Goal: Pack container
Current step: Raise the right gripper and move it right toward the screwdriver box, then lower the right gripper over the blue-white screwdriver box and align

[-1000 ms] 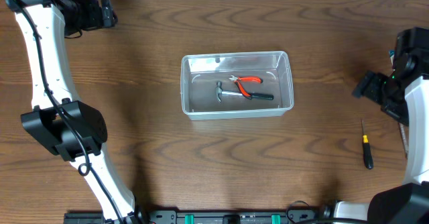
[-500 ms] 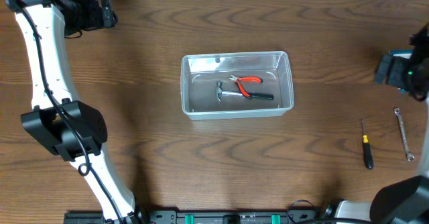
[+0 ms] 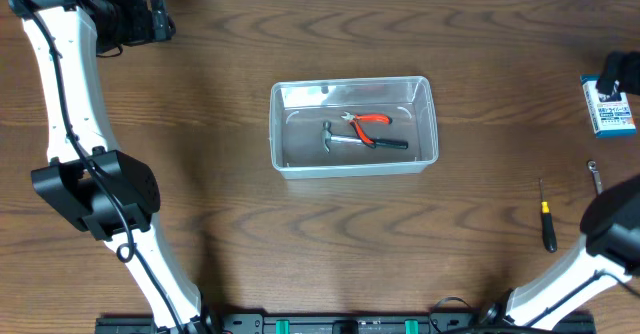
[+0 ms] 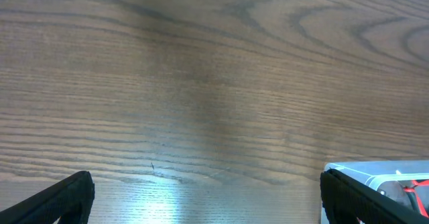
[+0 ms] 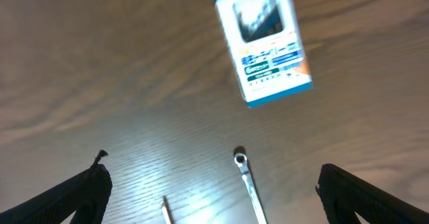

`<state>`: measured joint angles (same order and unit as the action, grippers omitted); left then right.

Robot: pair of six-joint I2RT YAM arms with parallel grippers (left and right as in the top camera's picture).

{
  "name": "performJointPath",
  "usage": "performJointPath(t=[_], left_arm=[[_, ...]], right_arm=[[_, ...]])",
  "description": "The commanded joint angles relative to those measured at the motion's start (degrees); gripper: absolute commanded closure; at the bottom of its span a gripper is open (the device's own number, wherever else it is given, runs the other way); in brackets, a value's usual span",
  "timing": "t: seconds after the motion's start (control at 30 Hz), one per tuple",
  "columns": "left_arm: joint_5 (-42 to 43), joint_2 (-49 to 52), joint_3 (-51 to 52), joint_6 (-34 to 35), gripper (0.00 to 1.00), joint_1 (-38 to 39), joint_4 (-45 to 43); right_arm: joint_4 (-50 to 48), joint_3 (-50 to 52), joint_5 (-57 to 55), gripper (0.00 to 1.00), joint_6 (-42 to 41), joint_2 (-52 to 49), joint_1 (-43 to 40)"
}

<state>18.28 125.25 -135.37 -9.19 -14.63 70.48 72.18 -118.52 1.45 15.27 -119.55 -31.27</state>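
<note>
The blue-and-white box (image 5: 267, 44) lies slanted ahead of my right gripper's open fingers, so I should turn that gripper square to it before going down astride its long sides (image 5: 232, 53).
The clear plastic container (image 3: 425, 124) stands at the table's middle, holding red-handled pliers (image 3: 371, 120) and a black hammer (image 3: 350, 139). Its corner shows at the lower right of the left wrist view (image 4: 379, 172). My left gripper (image 3: 160, 19) is open and empty at the far left back; its jaws (image 4: 204, 200) hang over bare wood. My right gripper (image 5: 214, 197) is open and empty above a silver wrench (image 5: 247, 177) and a screwdriver tip (image 5: 165, 209). In the overhead view the screwdriver (image 3: 546, 219) and the wrench (image 3: 595, 177) lie at the far right.
A small blue-and-white box (image 3: 610, 106) lies near the right edge, also in the right wrist view (image 5: 265, 43). The right arm's link (image 3: 612, 224) covers part of the wrench. The left arm's base (image 3: 232, 325) stands at the left.
My right arm has swung right and toward the table's edge, uncovering the blue-and-white box. The left arm and the container's contents have not moved.
</note>
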Motion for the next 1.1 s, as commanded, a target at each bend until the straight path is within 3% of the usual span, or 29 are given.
performJointPath(t=[0.0, 0.3, 0.7, 1.07], left_arm=[[0.5, -0.2, -1.0, 0.1, 0.02, -0.2, 0.2], [0.5, -0.3, -1.0, 0.1, 0.02, -0.2, 0.2], [0.5, -0.3, -1.0, 0.1, 0.02, -0.2, 0.2], [0.5, -0.3, -1.0, 0.1, 0.02, -0.2, 0.2]], right_arm=[[0.0, -0.9, 0.5, 0.01, 5.5, -5.2, -1.6], [0.9, -4.7, 2.0, 0.01, 10.2, -12.1, -3.6], [1.6, -22.6, 2.2, 0.01, 7.9, -16.6, -3.0], [2.0, -23.1, 1.0, 0.01, 13.6, -19.3, -3.3]])
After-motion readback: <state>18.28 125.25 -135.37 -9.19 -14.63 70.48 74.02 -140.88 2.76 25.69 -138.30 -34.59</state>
